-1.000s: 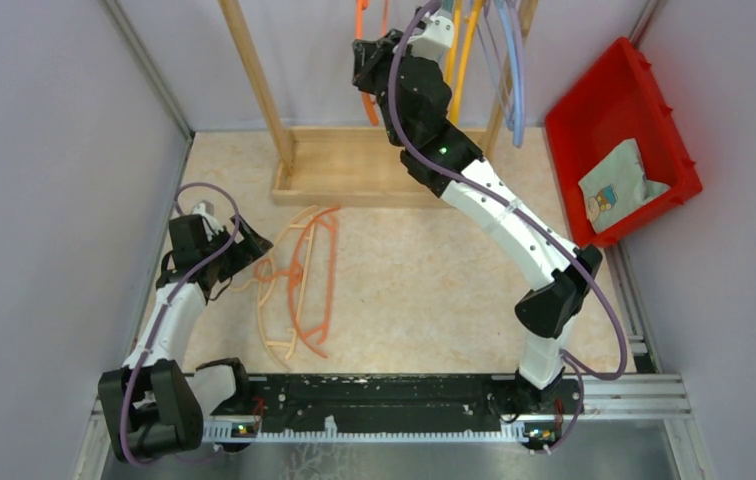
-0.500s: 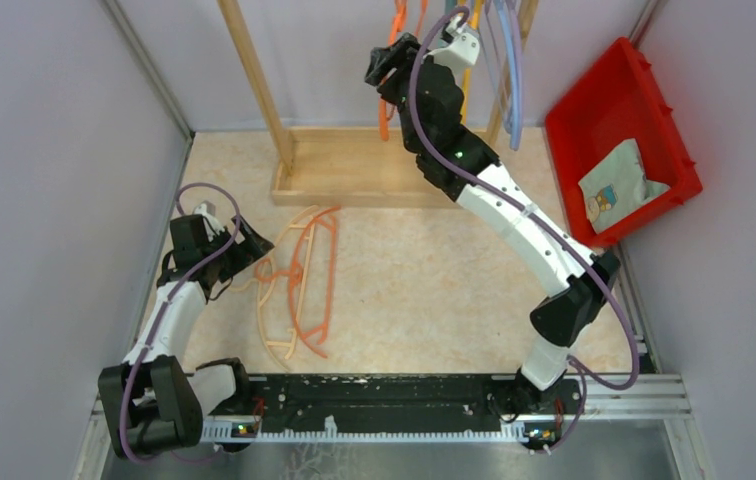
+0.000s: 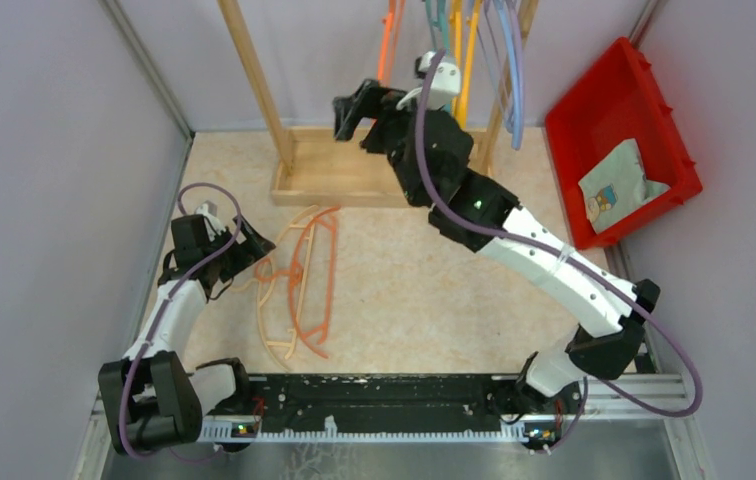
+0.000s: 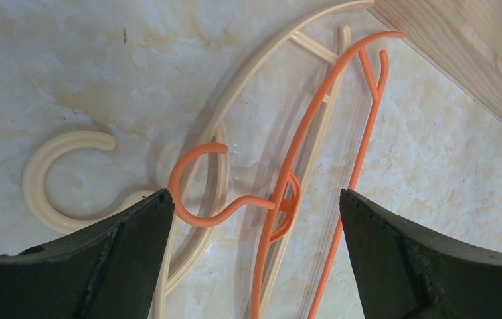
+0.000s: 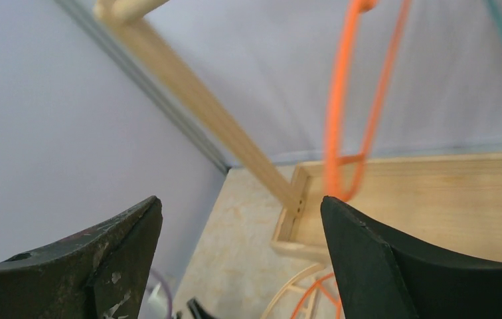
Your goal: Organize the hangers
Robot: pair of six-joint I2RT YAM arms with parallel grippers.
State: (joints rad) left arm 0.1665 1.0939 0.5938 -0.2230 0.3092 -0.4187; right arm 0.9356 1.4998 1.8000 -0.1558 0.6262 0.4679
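Note:
The orange hanger (image 3: pixel 293 298) is lying on top of the beige hanger, and the orange hanger's near end is uncovered. My right gripper should therefore go on down to that end (image 3: pixel 306 337) until it closes there.
Two hangers lie tangled on the floor: an orange hanger (image 3: pixel 316 270) across a beige hanger (image 3: pixel 276 305). My left gripper (image 3: pixel 252 246) hovers over their hooks, open. In the left wrist view the orange hook (image 4: pixel 203 224) lies between the left gripper's (image 4: pixel 255 196) wide jaws and the beige hook (image 4: pixel 31 178) beside the left finger. Several more hang from the rack: an orange one (image 3: pixel 386 40), a yellow one (image 3: pixel 464 60) and a light blue one (image 3: pixel 516 90). My right gripper (image 3: pixel 352 108) is open and empty, just left of the hung orange hanger (image 5: pixel 333 119).
The wooden rack has a slanted post (image 3: pixel 254 80) and a tray-like base (image 3: pixel 339 175) on the floor. A red bin (image 3: pixel 654 90) holding a packet (image 3: pixel 616 185) leans at the right wall. Pale grey walls close in both sides.
My right gripper opened and let go of the orange hanger, which now hangs on the rack. That arm pulled back toward the front, away from it. The left arm stayed put.

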